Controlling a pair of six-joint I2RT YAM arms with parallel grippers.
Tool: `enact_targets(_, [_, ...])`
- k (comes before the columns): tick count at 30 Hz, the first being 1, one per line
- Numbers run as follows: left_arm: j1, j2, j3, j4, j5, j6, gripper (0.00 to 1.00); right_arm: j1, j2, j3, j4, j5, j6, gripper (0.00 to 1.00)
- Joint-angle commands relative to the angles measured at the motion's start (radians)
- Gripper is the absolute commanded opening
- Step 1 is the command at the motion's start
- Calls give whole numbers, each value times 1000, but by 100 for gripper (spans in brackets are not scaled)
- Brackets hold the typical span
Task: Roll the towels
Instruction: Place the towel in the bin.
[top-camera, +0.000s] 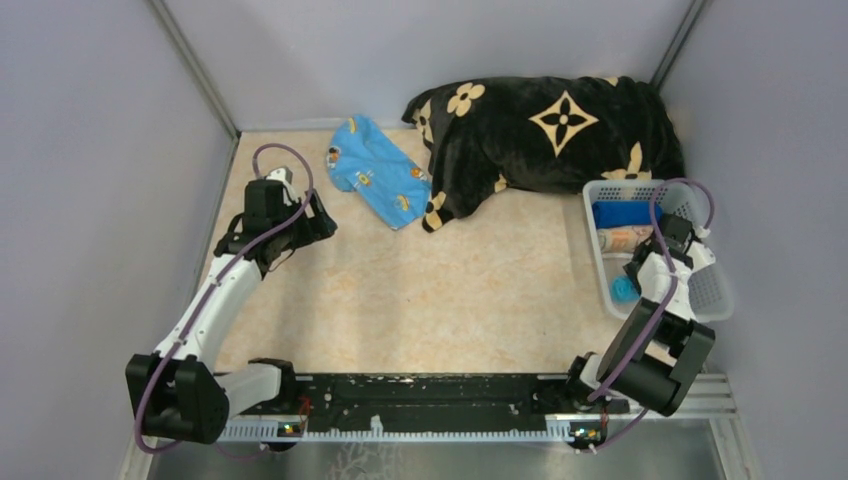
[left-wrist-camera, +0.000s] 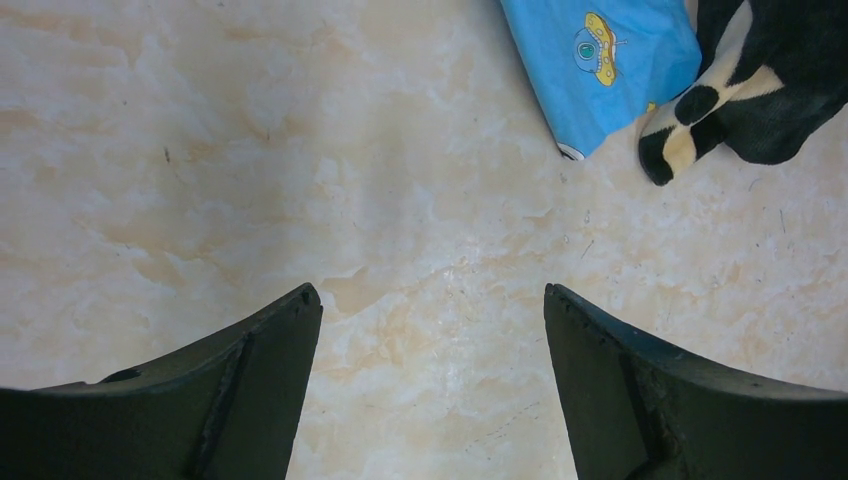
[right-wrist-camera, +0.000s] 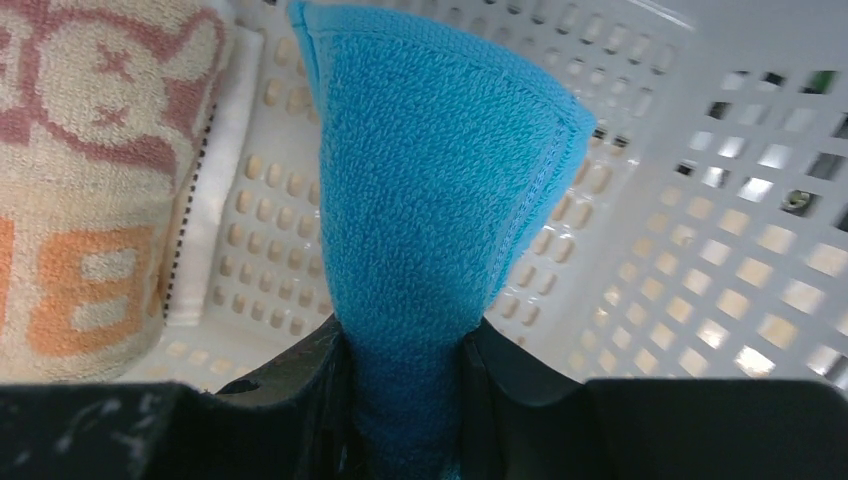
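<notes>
My right gripper should go on moving the turquoise towel over until it meets the cream patterned towel (top-camera: 622, 239), and then let go. The turquoise towel hangs parallel to the patterned one across the white basket's bottom (top-camera: 614, 265).
My right gripper (right-wrist-camera: 405, 345) is shut on a rolled turquoise towel (right-wrist-camera: 430, 170) and holds it inside the white basket (right-wrist-camera: 700, 250). From above, that gripper (top-camera: 640, 277) sits over the basket's near half with the turquoise towel (top-camera: 625, 289) under it. A rolled cream towel with a pink and orange pattern (right-wrist-camera: 90, 180) lies to its left, also seen from above (top-camera: 627, 238). A dark blue towel (top-camera: 622, 214) fills the basket's far end. A light blue towel with cartoon prints (top-camera: 378, 172) lies loose on the table. My left gripper (left-wrist-camera: 432, 300) hangs open over bare table, short of that towel (left-wrist-camera: 600, 60).
A large black plush blanket with tan flowers (top-camera: 550, 130) is heaped at the back, its corner (left-wrist-camera: 760, 90) touching the light blue towel. The basket (top-camera: 712, 292) stands against the right wall. Grey walls close in the left, right and back.
</notes>
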Motion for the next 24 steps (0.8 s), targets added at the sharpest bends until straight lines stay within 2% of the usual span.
enact_targets(1, [19,-12,-11,7,-16,-5,88,-6,52,-7,177,-97,24,10])
enact_targets(5, [31,-4,-14,7,-27,-8,88,0,135,3,239,-180,55,10])
enact_targets(16, [49,6,-24,11,-50,-20,88,65,228,-2,395,-203,153,13])
enact_targets(24, [58,24,-25,13,-47,-25,88,70,291,11,457,-267,185,27])
